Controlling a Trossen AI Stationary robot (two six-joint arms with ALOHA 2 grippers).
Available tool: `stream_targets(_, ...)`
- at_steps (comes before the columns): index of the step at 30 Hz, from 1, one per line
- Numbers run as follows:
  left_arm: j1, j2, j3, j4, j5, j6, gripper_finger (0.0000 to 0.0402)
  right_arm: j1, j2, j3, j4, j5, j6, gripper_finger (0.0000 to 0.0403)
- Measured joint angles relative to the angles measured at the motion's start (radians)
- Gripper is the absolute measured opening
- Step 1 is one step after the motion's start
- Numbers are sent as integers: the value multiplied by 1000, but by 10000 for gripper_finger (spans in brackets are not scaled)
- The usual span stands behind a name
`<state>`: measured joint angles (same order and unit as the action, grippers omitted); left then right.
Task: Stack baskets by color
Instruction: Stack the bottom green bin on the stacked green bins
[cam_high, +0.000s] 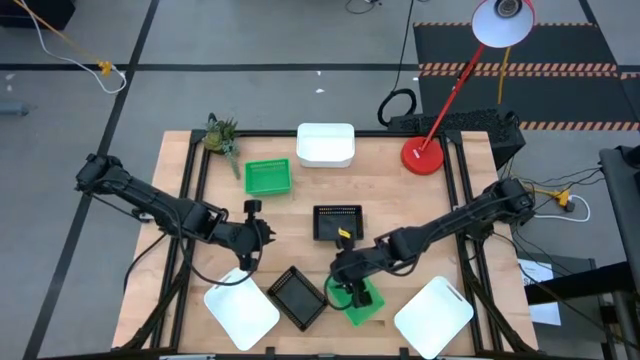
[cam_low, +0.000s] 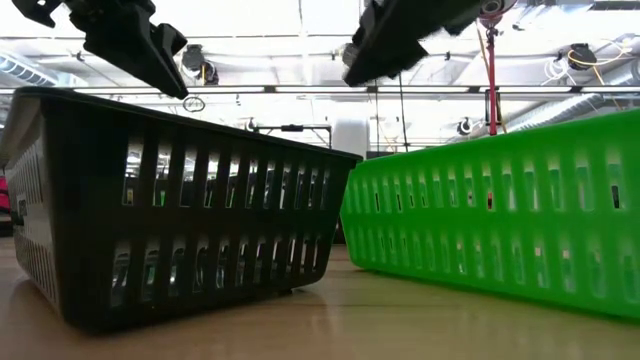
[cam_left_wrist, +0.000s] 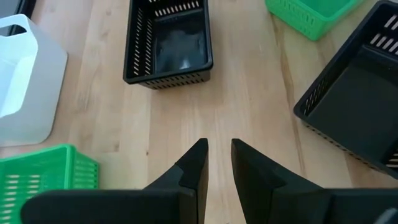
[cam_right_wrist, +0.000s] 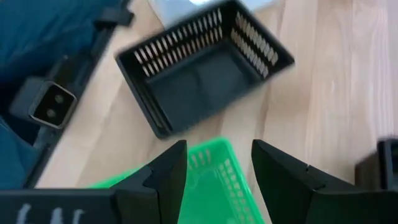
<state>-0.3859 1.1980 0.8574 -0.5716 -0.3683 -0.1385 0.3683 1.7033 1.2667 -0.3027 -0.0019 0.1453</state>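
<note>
The near green basket's rim (cam_high: 380, 295) is clear of the white basket beside it, so my right gripper goes on toward that rim before it closes there.
Seven baskets lie on the wooden table. At the far side are a white basket (cam_high: 325, 145) and a green basket (cam_high: 267, 177), with a black basket (cam_high: 337, 222) in the middle. Near the front edge are a white basket (cam_high: 241, 310), a black basket (cam_high: 298, 297), a green basket (cam_high: 365, 303) and another white basket (cam_high: 433, 315). My right gripper (cam_right_wrist: 217, 149) hangs open above the near green basket (cam_right_wrist: 208, 180), clear of it. My left gripper (cam_left_wrist: 219, 146) hovers over bare wood left of the middle black basket (cam_left_wrist: 171, 43), its fingers a narrow gap apart with nothing between them.
A red lamp base (cam_high: 423, 157) stands at the far right, its pole slanting away beyond the table. A small green plant (cam_high: 222, 135) sits at the far left corner. Black frame rails (cam_high: 190, 170) run along the table's sides. Bare wood lies between the middle black basket and the right rail.
</note>
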Motion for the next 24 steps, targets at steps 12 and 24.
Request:
stream_targets(12,0,0,0,58,-1,6,72,125,-4,0,-109,-71,126,173)
stream_targets(24,1,0,0,139,-2,90,72,378,-4,-5,-225,162,262,173)
